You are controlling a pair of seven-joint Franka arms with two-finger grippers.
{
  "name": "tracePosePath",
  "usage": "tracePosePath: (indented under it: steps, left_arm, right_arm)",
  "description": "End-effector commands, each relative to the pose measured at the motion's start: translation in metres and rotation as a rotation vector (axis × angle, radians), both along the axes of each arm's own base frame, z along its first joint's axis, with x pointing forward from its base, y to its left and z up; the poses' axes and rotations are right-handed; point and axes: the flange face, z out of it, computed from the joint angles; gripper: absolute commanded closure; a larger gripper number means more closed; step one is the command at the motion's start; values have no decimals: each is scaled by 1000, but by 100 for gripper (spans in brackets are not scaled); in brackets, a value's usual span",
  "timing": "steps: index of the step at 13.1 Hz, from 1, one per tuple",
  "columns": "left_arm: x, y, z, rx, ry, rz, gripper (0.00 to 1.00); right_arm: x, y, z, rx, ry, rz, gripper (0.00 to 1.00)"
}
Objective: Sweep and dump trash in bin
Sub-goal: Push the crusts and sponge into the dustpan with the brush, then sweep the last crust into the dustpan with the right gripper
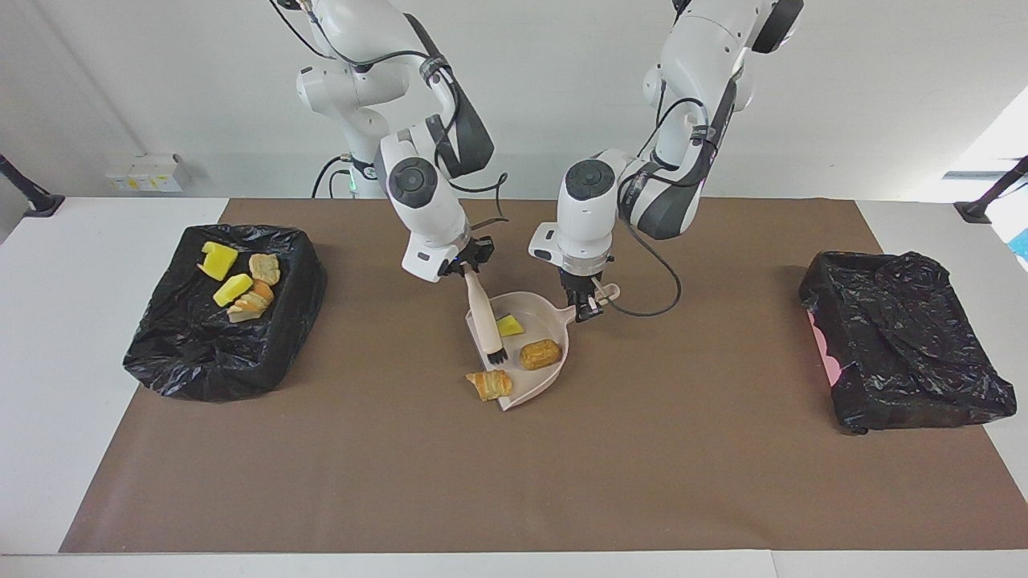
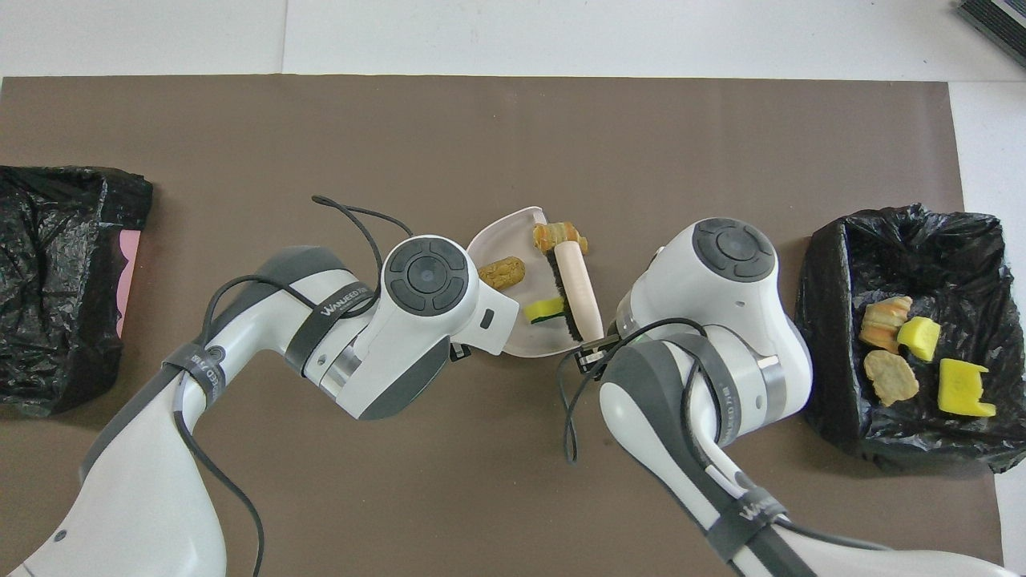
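Observation:
The croissant piece [image 1: 489,385] is lying across the dustpan's edge. Next, I sweep it in next to the tan pastry [image 1: 540,355] with my right gripper before my left gripper lifts the dustpan.
The beige dustpan [image 1: 548,327] [image 2: 525,338] lies mid-mat, its handle in my shut left gripper [image 1: 592,307]. My right gripper [image 1: 468,270] is shut on the beige brush [image 1: 480,315] [image 2: 579,282], which slants down with its black bristles at the pan's mouth. Of the trash, a green-backed yellow sponge chunk [image 1: 509,325] [image 2: 547,308] and a tan pastry [image 1: 540,354] [image 2: 502,272] lie in the pan. A croissant piece [image 1: 490,384] [image 2: 559,237] sits across the pan's lip. The black-lined bin [image 1: 201,369] [image 2: 826,336] at the right arm's end holds several more scraps [image 1: 241,286] [image 2: 906,344].
A second black-lined bin [image 1: 907,353] [image 2: 56,280] with a pink edge stands at the left arm's end. The brown mat [image 1: 514,482] covers the table between the bins. Both wrists hang close together over the pan.

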Motion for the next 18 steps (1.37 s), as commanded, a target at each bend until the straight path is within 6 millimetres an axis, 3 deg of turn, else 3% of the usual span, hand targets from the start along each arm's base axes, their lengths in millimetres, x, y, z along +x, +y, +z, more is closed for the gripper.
tracePosePath:
  steps: [1, 4, 7, 9, 13, 17, 18]
  left_arm:
    - [-6, 2, 3, -7, -24, -9, 100]
    - [-8, 3, 1, -5, -22, -7, 100]
    - [-8, 4, 0, -8, -23, -7, 100]
    - [-8, 4, 0, -9, -25, -7, 100]
    - [-7, 4, 1, -13, -29, -6, 100]
    - [-6, 5, 1, -13, -29, -7, 100]
    - [-5, 6, 0, -11, -27, -7, 100]
  right_arm:
    - [15, -26, 9, -88, -69, 48, 100]
    - [43, -42, 16, -161, -164, 81, 100]
    - [72, -42, -2, -185, -167, 104, 100]
    - [75, -33, -25, -204, -149, 136, 100]
    - [50, 13, -38, -113, -79, 146, 100]
    - [20, 50, -32, -4, 46, 179, 100]
    - [15, 51, -26, 11, 72, 200, 100]
